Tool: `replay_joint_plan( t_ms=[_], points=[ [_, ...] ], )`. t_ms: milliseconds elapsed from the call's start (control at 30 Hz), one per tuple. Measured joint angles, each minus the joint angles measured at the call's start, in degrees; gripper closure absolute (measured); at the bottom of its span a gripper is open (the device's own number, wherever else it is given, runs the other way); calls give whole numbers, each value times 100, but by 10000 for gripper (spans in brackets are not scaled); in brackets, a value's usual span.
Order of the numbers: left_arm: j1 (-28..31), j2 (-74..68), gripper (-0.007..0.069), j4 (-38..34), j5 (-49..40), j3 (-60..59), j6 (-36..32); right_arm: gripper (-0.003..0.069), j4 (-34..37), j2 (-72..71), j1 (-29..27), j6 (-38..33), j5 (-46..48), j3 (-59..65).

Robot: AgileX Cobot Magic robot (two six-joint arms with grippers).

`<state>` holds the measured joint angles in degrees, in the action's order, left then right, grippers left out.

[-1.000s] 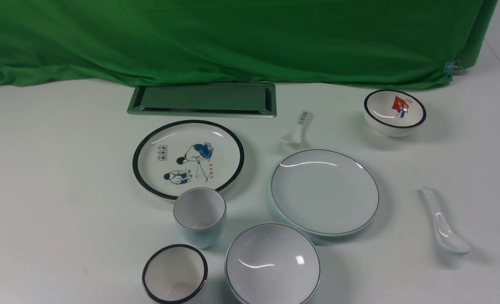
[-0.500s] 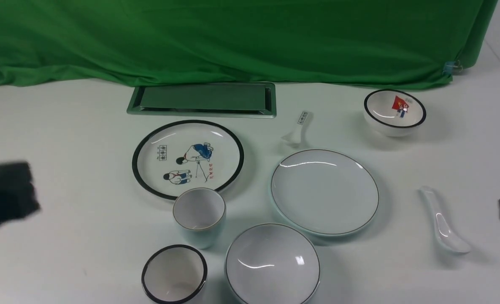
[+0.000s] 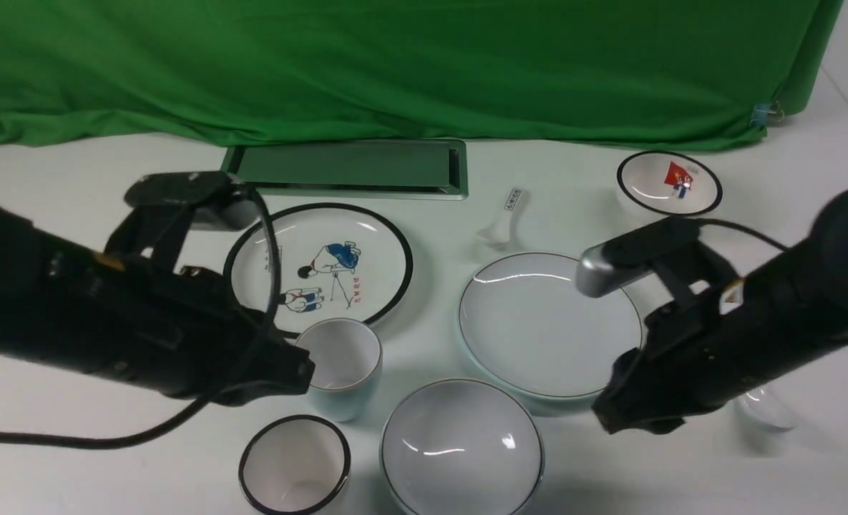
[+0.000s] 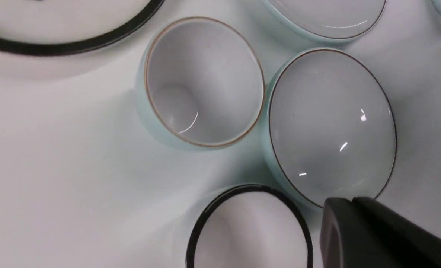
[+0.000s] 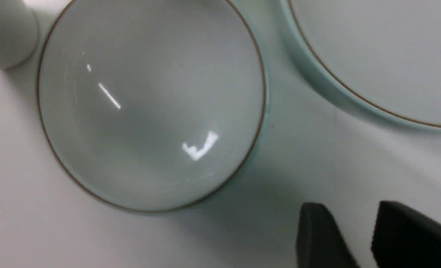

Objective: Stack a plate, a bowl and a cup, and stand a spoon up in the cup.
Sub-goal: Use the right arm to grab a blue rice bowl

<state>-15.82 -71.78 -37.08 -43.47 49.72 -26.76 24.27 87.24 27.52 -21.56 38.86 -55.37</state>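
I expect the bowl [image 3: 461,448] to sit inside the plate's rim when I lower the bowl, because the plain plate's rim [image 3: 461,313] is wider than the plain bowl's rim.
The plain plate [image 3: 549,325] lies right of centre, with the plain bowl [image 3: 461,447] just in front of it. Left of the bowl stands the celadon cup [image 3: 339,357]. My left gripper [image 3: 302,372] is shut and empty, its tip close beside the cup's left wall. In the left wrist view the shut fingertips [image 4: 348,203] hang over the near rim of the bowl [image 4: 332,123], beside the cup [image 4: 203,80]. My right gripper [image 3: 613,418] is open and empty, low over the table between the bowl [image 5: 149,104] and the plate [image 5: 373,56]. The right arm hides most of the spoon [image 3: 767,413].
A cartoon plate [image 3: 320,268] lies behind the cup. A black-rimmed cup [image 3: 295,465] stands at the front. A labelled spoon [image 3: 506,214] and a small picture bowl [image 3: 669,187] sit behind the plate. A metal tray [image 3: 345,168] and green cloth close the back.
Both arms have swung in from the sides and down over the table. The right gripper has gone from shut to open. The right arm now covers the spoon's handle.
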Motion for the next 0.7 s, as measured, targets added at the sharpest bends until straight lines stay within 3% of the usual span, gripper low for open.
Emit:
replay_joint_plan(
  t_ms=[67, 133, 333, 500, 533, 600, 700],
  points=[
    [-103, -69, 652, 142, 221, 62, 5, 268, 39, 401, 179, -27, -41, -212],
    [-123, -75, 652, 236, 513, 73, 5, 197, 68, 694, 331, 26, -134, -394],
    [-127, -75, 652, 598, 1033, 75, 5, 197, 92, 1297, 541, 208, -336, -793],
    [-127, -75, 652, 913, 1140, 75, 9, 403, 92, 1673, 610, 221, -671, -869],
    [-127, -75, 652, 925, 1140, 75, 9, 413, 92, 1673, 610, 221, -675, -869],
    [-127, -75, 652, 998, 1140, 75, 9, 535, 92, 1694, 615, 221, -742, -869],
    [-127, -75, 652, 1015, 1140, 75, 9, 589, 113, 1694, 615, 221, -758, -893]
  ],
)
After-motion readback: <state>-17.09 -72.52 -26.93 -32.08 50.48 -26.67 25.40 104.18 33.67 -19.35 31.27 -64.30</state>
